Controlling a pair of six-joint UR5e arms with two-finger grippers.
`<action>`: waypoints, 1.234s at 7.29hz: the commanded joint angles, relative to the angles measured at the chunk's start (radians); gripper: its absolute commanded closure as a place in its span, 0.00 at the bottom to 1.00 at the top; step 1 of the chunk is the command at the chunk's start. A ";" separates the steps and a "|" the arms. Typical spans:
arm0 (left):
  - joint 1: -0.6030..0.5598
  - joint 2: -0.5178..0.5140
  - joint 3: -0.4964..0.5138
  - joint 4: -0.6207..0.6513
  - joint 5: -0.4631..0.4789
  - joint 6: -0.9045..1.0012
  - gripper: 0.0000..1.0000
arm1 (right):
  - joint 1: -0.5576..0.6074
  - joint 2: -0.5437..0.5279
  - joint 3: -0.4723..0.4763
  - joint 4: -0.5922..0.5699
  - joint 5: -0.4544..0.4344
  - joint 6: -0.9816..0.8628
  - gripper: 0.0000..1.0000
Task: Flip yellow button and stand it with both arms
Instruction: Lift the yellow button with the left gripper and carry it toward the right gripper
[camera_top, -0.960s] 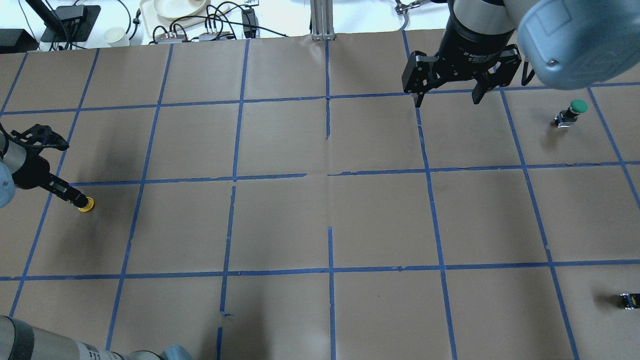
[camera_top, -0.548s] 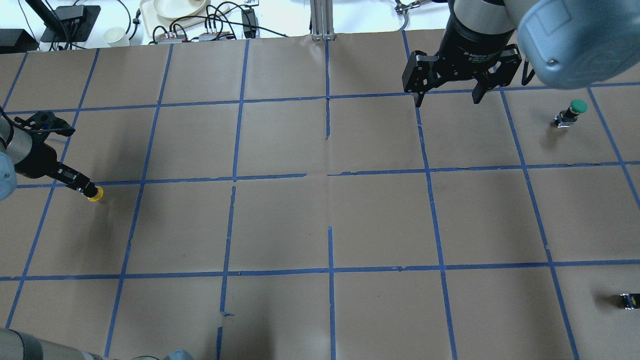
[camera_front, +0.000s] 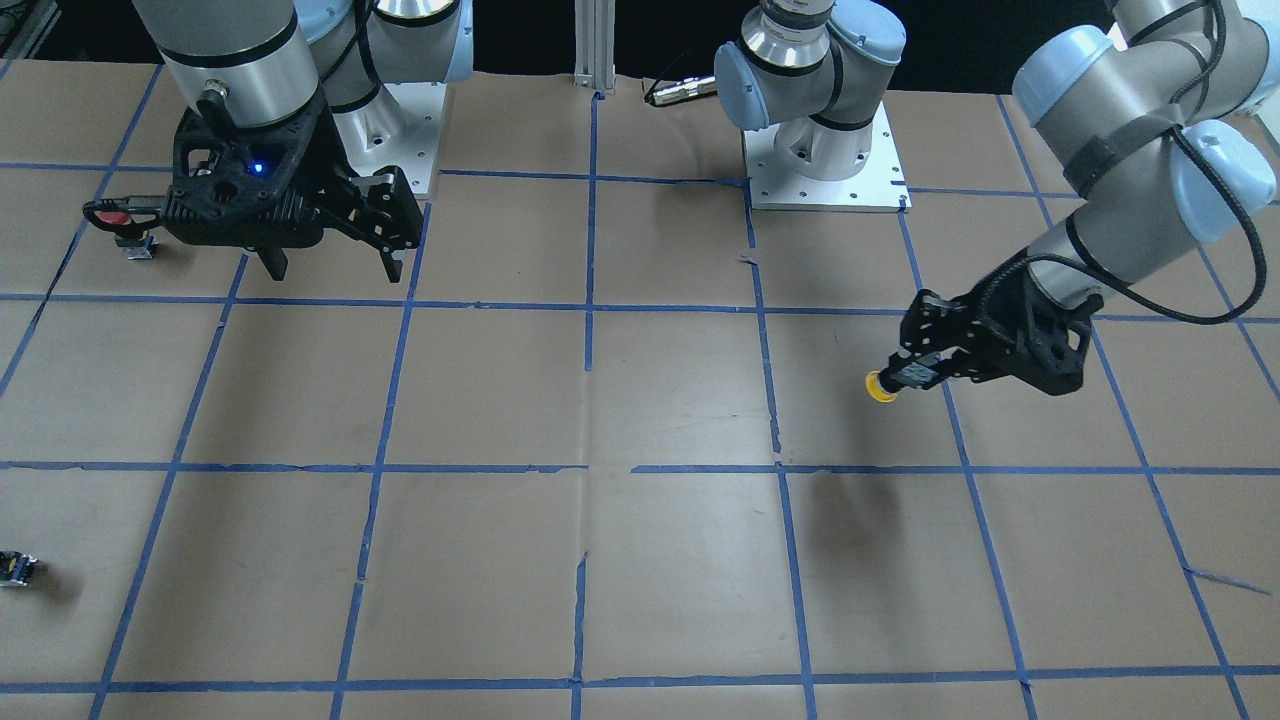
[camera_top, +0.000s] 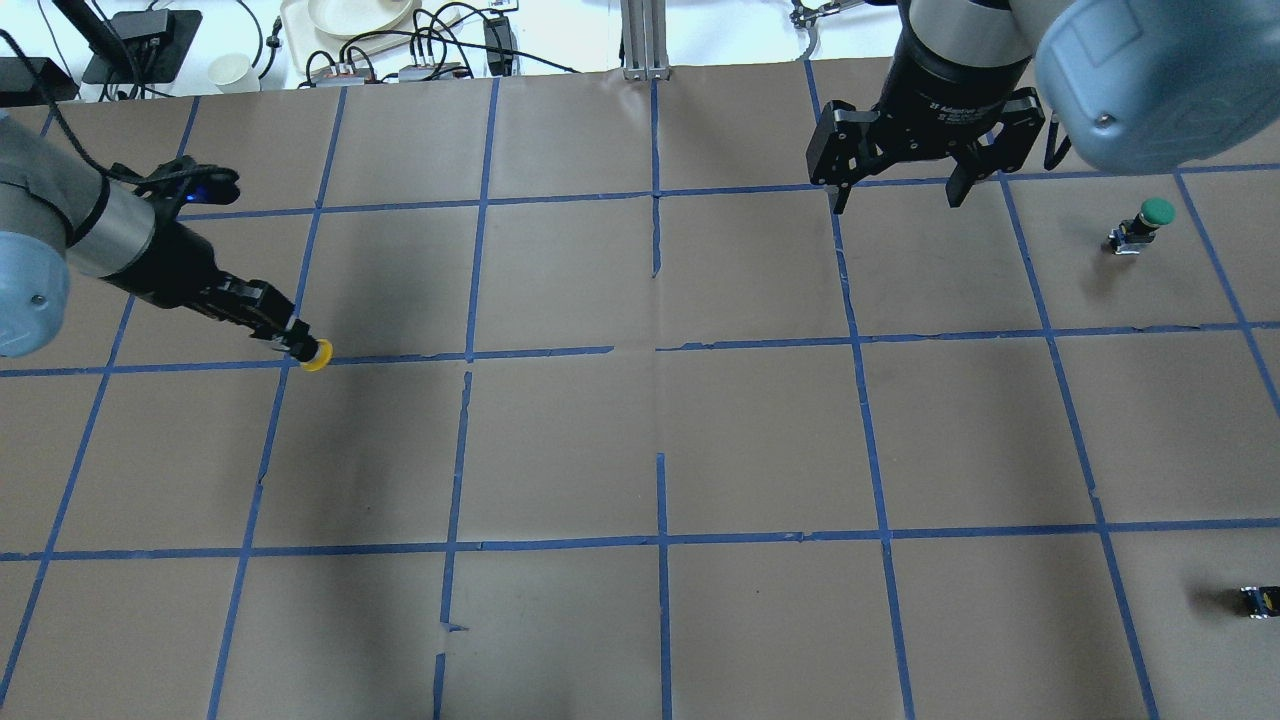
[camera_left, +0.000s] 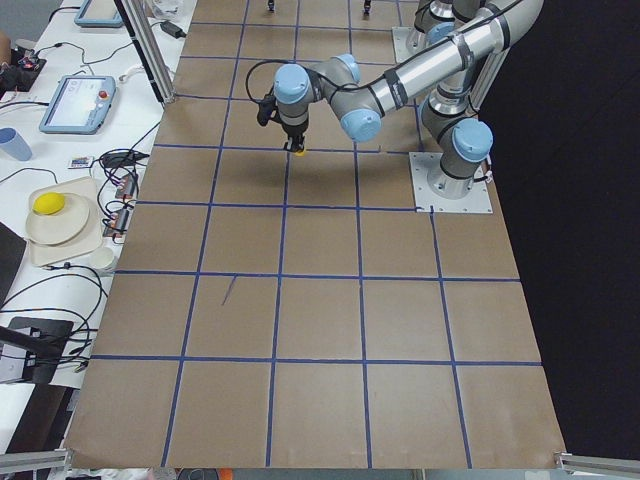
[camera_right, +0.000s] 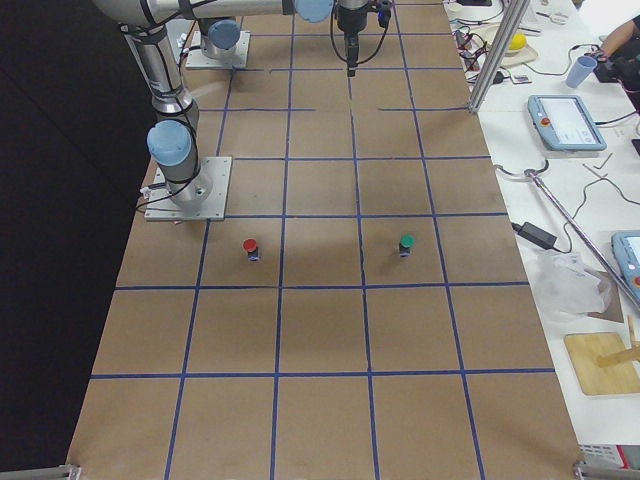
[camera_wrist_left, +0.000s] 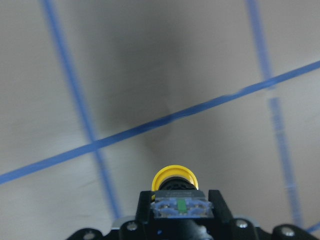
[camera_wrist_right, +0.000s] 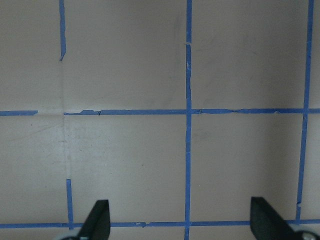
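The robot's left gripper covers the yellow button's base (camera_wrist_left: 181, 205), the end the button must stand on, so the right gripper should grab the button by the yellow cap (camera_front: 879, 386).
My left gripper (camera_top: 293, 344) is shut on the black and grey base of the yellow button (camera_top: 317, 356) and holds it above the table at the left. The yellow cap points outward, away from the wrist. In the front-facing view the left gripper (camera_front: 905, 375) and the button (camera_front: 880, 388) are at the right, with a shadow on the paper below them. The left wrist view shows the button (camera_wrist_left: 173, 176) between the jaws. My right gripper (camera_top: 893, 205) is open and empty, high over the far right of the table, far from the button. It also shows in the front-facing view (camera_front: 335, 273).
A green-capped button (camera_top: 1150, 218) stands at the far right. A red-capped button (camera_front: 118, 218) stands near the right arm's base. The base of the red-capped button shows at the near right edge, its cap out of view. Brown paper with a blue tape grid (camera_top: 660, 450) covers the table.
My left arm has carried the yellow button to the right and farther from the robot, toward the table's middle. The right arm has not moved.
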 joint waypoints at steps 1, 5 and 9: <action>-0.128 0.043 0.004 -0.092 -0.315 -0.140 0.98 | -0.006 0.000 0.000 0.001 -0.001 0.001 0.00; -0.223 0.102 -0.031 -0.097 -0.893 -0.543 0.99 | -0.111 -0.022 -0.046 0.093 0.072 0.009 0.00; -0.268 0.162 -0.043 -0.083 -1.041 -0.694 0.98 | -0.357 -0.020 -0.034 0.509 0.694 -0.002 0.00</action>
